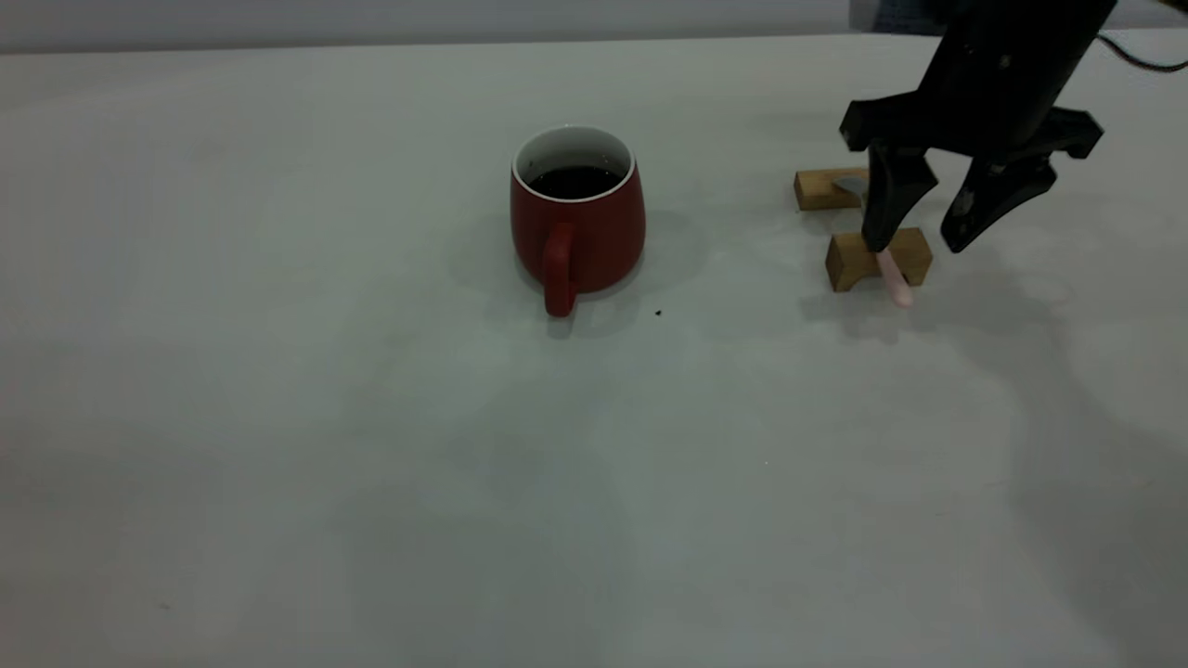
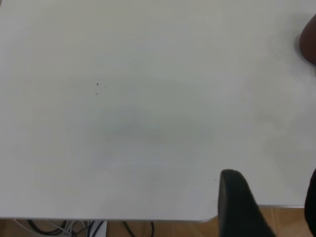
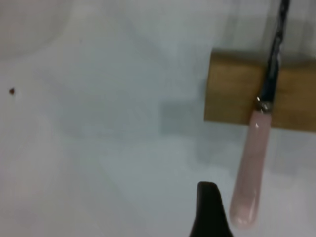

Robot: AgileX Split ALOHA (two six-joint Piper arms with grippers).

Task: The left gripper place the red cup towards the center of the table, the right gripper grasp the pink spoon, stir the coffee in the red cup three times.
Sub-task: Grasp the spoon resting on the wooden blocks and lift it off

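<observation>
My right gripper should keep going down until its open fingers are on either side of the spoon's pink handle, then close, because the handle sticks out free past the nearer wooden block.
The red cup stands upright near the middle of the table, handle toward the front, with dark coffee inside. The pink spoon lies across two tan wooden blocks to the cup's right; its pink handle sticks out past the nearer block. My right gripper hovers open just above the handle, and one of its fingers shows beside the handle's end. My left gripper is open and holds nothing, at the table's edge; it is outside the exterior view.
The nearer wooden block and the farther one hold the spoon off the table. A tiny dark speck lies near the cup. A dark red blur sits at the edge of the left wrist view.
</observation>
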